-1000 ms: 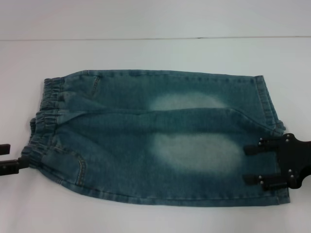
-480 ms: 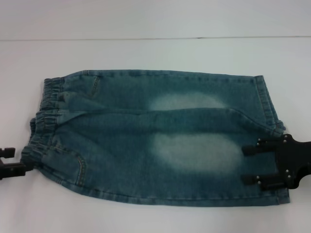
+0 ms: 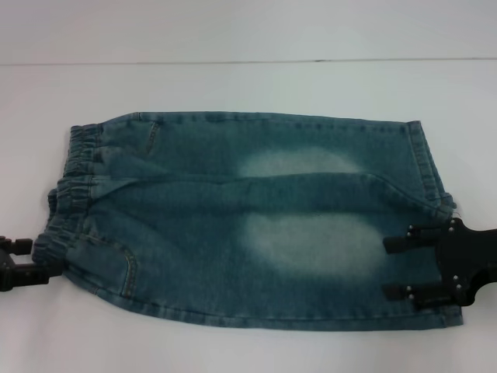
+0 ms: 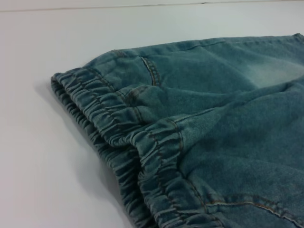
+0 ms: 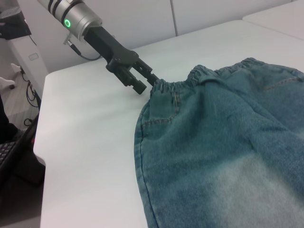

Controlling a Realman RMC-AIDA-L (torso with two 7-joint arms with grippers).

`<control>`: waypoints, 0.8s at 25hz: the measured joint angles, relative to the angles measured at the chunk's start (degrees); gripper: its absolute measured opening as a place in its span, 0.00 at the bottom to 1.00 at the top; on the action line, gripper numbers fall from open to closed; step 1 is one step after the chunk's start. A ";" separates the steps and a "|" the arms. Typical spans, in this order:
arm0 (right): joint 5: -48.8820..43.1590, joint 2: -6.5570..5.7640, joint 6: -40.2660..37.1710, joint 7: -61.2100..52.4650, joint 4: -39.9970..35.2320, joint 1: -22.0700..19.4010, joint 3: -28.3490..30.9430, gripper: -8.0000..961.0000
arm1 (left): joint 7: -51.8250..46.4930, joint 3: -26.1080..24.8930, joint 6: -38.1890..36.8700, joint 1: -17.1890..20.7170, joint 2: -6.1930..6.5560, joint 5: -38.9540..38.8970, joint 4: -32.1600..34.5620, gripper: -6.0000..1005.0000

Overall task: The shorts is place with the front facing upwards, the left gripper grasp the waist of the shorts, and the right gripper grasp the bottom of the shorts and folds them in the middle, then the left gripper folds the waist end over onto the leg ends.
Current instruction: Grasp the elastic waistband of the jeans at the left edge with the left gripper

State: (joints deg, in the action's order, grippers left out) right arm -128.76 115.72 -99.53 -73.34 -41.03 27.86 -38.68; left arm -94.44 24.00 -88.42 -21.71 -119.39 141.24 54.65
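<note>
A loose, soft fold (image 3: 264, 180) lies between the shorts' legs, so the near leg (image 3: 233, 268) will hang down in the middle when I raise its ends.
The blue denim shorts (image 3: 256, 217) lie flat on the white table, legs side by side, with pale faded patches facing up. The ruffled waist (image 3: 74, 179) (image 4: 118, 128) (image 5: 209, 76) is at the left and the straight hems (image 3: 427, 163) are at the right. My left gripper (image 3: 43, 258) (image 5: 148, 83) sits low on the table at the near corner of the waist. Its fingers are apart, their tips touching the gathered band. My right gripper (image 3: 388, 269) rests over the near leg end, open, both fingers lying spread on top of the denim.
The white table (image 3: 233, 85) reaches its back edge beyond the shorts. In the right wrist view the table's side edge (image 5: 40, 156) drops to a floor with cables and equipment, and a second white surface (image 5: 280, 14) stands behind.
My left gripper has slid right and nearer, up to the waist corner. My right gripper has shifted slightly toward the near edge and further onto the leg end. The shorts have not moved.
</note>
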 joint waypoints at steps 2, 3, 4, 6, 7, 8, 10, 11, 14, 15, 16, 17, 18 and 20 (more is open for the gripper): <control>0.00 0.07 0.01 0.03 0.00 0.00 -0.19 0.81 | -0.01 0.06 0.24 -0.01 0.00 0.00 -0.24 0.81; 0.00 0.09 0.02 0.03 0.00 0.00 -0.29 0.81 | -0.01 0.08 0.29 -0.06 0.00 0.00 -0.38 0.81; 0.00 0.09 0.05 0.03 0.00 0.00 -0.42 0.81 | -0.02 0.09 0.31 -0.11 0.00 0.00 -0.52 0.81; 0.00 0.10 0.10 0.04 0.00 0.00 -0.52 0.81 | -0.03 0.13 0.33 -0.18 0.01 0.00 -0.64 0.80; 0.00 0.11 0.11 0.03 0.00 0.00 -0.52 0.81 | -0.03 0.15 0.33 -0.19 0.02 0.00 -0.66 0.79; 0.00 0.11 0.12 0.04 0.00 0.01 -0.52 0.81 | -0.03 0.20 0.34 -0.19 0.02 0.00 -0.67 0.78; 0.00 0.11 0.22 0.04 0.00 0.05 -0.52 0.81 | -0.04 0.26 0.35 -0.19 0.03 0.00 -0.68 0.77; 0.00 0.11 0.33 0.04 0.00 0.06 -0.52 0.81 | -0.03 0.28 0.35 -0.19 0.03 0.00 -0.70 0.76; 0.00 0.12 0.60 0.04 -0.02 0.07 -0.52 0.81 | 0.33 0.45 0.03 -0.18 -0.01 0.00 -0.97 0.74; 0.00 0.15 0.63 0.06 -0.02 0.07 -0.52 0.81 | 0.49 0.70 -0.11 -0.18 -0.02 0.00 -1.10 0.73; 0.00 0.19 0.65 0.08 -0.02 0.08 -0.52 0.81 | 0.59 0.90 -0.12 -0.15 -0.02 0.00 -1.16 0.72; 0.00 0.24 0.68 0.10 -0.02 0.09 -0.52 0.81 | 0.66 1.05 -0.13 -0.13 -0.03 0.00 -1.21 0.71; 0.00 0.26 0.71 0.15 -0.02 0.09 -0.52 0.81 | 0.71 1.13 -0.12 -0.11 -0.03 0.00 -1.26 0.70; 0.00 0.32 0.75 0.29 -0.02 0.09 -0.52 0.81 | 0.72 1.25 -0.10 -0.09 -0.05 0.00 -1.30 0.65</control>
State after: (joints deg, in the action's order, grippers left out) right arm -128.75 116.04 -98.78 -73.05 -41.05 27.95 -39.20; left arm -93.72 25.25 -88.51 -21.80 -119.43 141.24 53.35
